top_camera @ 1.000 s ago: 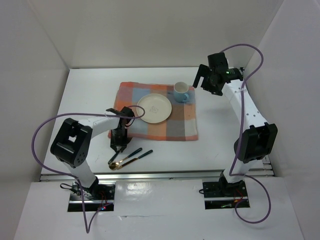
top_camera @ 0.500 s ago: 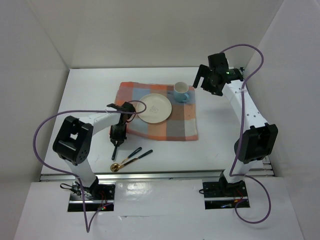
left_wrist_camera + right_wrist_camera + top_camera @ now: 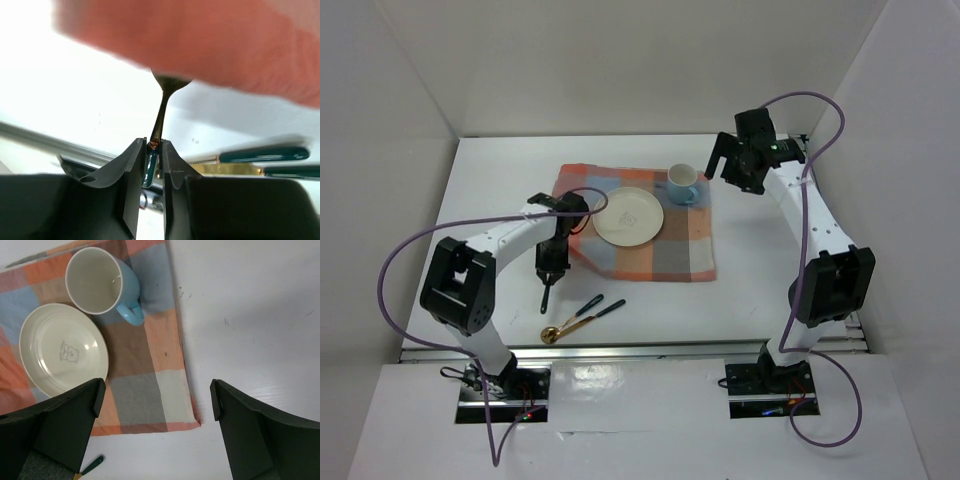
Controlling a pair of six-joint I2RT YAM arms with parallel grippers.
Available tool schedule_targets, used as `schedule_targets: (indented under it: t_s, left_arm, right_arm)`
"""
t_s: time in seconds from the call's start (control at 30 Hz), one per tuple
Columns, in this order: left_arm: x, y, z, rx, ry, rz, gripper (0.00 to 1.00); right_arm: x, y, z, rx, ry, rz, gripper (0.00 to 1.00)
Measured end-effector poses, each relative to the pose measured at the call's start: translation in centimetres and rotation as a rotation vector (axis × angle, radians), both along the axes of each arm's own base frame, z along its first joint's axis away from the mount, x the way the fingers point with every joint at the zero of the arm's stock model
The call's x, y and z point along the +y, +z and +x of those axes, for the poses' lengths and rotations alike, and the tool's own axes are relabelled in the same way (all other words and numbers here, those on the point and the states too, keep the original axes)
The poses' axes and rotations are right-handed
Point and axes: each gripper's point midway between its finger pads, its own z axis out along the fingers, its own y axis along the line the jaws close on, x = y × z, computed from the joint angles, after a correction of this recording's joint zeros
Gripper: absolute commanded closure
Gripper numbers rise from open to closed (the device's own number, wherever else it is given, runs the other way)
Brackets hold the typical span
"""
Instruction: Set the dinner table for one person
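The cutlery's head is beneath the mat's folded edge (image 3: 167,74), so the robot's left gripper should pull the cutlery back out, lift it and put it down on the mat (image 3: 586,243) next to the plate.
My left gripper (image 3: 548,272) is shut on a dark green-handled piece of cutlery (image 3: 545,298) and holds it off the dinner table (image 3: 500,180), just left of the checked mat (image 3: 670,250). In the left wrist view the jaws (image 3: 154,142) pinch the handle and the thin shaft (image 3: 161,115) runs up into a blurred orange patch; its head is hidden. A cream plate (image 3: 628,215) and a blue cup (image 3: 682,184) stand on the mat. My right gripper (image 3: 725,160) is open and empty, hovering right of the cup (image 3: 100,282), above the mat's right edge (image 3: 177,355).
Two more green-handled pieces of cutlery (image 3: 582,315), one with a gold spoon bowl, lie near the table's front edge (image 3: 265,154). A metal rail (image 3: 640,347) runs along the front. White walls enclose the left, back and right.
My left gripper has lifted one piece of cutlery away from the other two and carried it back and left, beside the mat's left edge. The right arm has not moved.
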Motion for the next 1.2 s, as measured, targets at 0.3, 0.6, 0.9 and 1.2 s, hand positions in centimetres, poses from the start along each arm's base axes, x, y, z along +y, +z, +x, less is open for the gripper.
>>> schedule_targets:
  t_s: [0.3, 0.6, 0.9, 1.2]
  left_arm:
    - [3.7, 2.6, -1.1, -0.067, 0.269, -0.109, 1.00]
    - [-0.8, 10.5, 14.4, -0.370, 0.109, -0.190, 1.00]
    - [-2.9, -0.2, 21.1, -0.191, 0.017, -0.145, 1.00]
    - [-2.6, -4.3, 18.2, -0.054, -0.017, -0.141, 1.00]
  right_arm:
    - [0.3, -0.3, -0.2, 0.005, 0.012, 0.014, 0.00]
    - [1.0, -1.2, -0.5, 0.024, 0.044, 0.038, 0.00]
    - [1.3, -3.2, -2.3, 0.080, 0.084, 0.022, 0.00]
    - [2.0, -4.0, -3.2, 0.101, 0.107, 0.016, 0.00]
